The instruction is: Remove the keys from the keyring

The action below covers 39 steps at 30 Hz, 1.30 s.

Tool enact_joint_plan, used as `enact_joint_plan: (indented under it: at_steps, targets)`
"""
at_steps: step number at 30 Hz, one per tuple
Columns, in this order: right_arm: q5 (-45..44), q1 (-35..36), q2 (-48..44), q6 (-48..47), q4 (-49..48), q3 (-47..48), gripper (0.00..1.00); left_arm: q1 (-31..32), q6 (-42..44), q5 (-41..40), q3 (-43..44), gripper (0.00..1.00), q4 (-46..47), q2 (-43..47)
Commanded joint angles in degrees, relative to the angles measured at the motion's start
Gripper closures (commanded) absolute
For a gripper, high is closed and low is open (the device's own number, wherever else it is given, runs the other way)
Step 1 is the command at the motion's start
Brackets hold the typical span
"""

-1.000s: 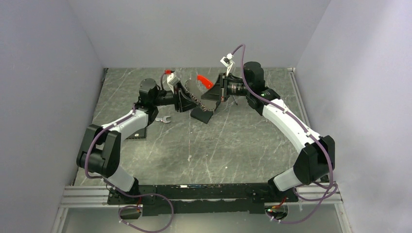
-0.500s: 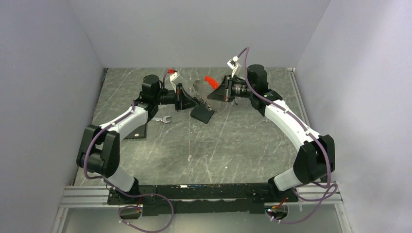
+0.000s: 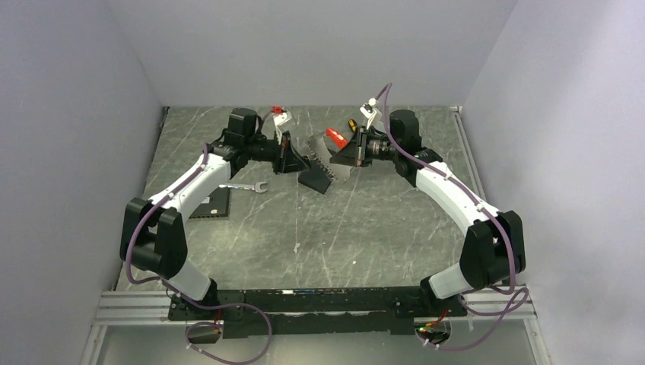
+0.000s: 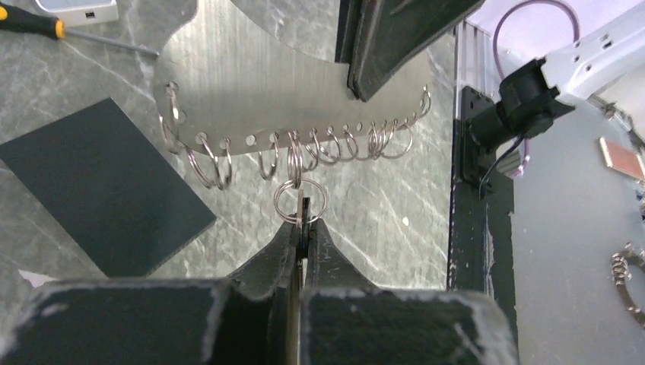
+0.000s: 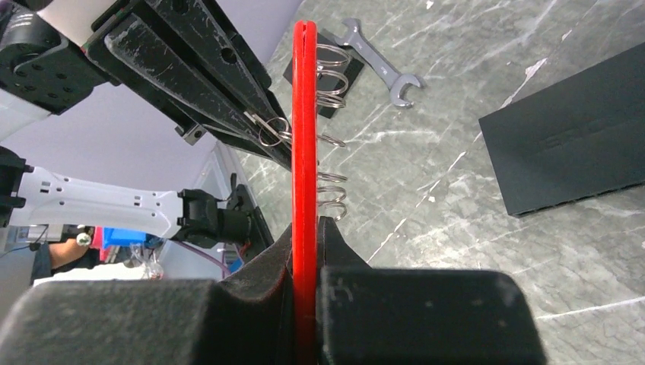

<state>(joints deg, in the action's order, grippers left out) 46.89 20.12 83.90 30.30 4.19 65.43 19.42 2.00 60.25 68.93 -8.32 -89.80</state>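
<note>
The small ring [image 4: 298, 183] links the keys in my left gripper to the keyring, so my right gripper should move down next and then let go of the red part [image 3: 335, 138].
The keyring [image 4: 281, 84] is a curved silvery plate with a red part [image 5: 305, 114] and several wire rings along its edge, held in the air between both arms. My right gripper [image 5: 306, 224] is shut on the red part, seen edge-on. My left gripper [image 4: 304, 224] is shut on the keys [image 4: 304, 211], a silvery edge and a black edge seen end-on, which hang on a small ring [image 4: 300, 204] from the plate. In the top view the left gripper [image 3: 303, 158] and the right gripper [image 3: 342, 154] face each other closely.
A silver wrench [image 3: 243, 186] lies on the table below the left arm, also in the right wrist view [image 5: 384, 68]. A black pad [image 3: 316, 179] lies under the keyring and another [image 3: 211, 205] at the left. A yellow-and-black screwdriver [image 4: 30, 23] and a white box [image 4: 76, 7] lie at the back.
Both grippers and the keyring between them have shifted a little to the right. The left arm has moved a little aside from over the wrench, more of which now shows.
</note>
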Motion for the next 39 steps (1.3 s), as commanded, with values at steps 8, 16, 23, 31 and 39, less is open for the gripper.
enact_joint_plan:
  at_steps: [8,16,23,31,39]
  targets:
    - [4.9,-1.2,-1.8,1.1,-10.2,-7.8,1.0,2.6,18.0,-9.9,5.3,1.0,-20.5,3.4]
    - [4.9,-1.1,-1.3,5.9,-30.3,-23.0,1.0,4.8,25.4,-17.8,3.5,1.0,-22.9,0.0]
    - [4.8,-1.1,4.0,5.5,-39.2,-29.5,0.99,8.4,31.0,-23.7,0.1,1.0,-21.8,-3.1]
    - [5.2,-1.1,10.7,5.1,-44.9,-33.0,0.91,10.9,34.0,-28.6,-1.1,1.0,-18.7,-5.9]
    - [5.4,-1.1,13.0,4.4,-44.3,-33.5,0.75,12.1,39.1,-32.5,-0.1,1.0,-19.1,-6.6]
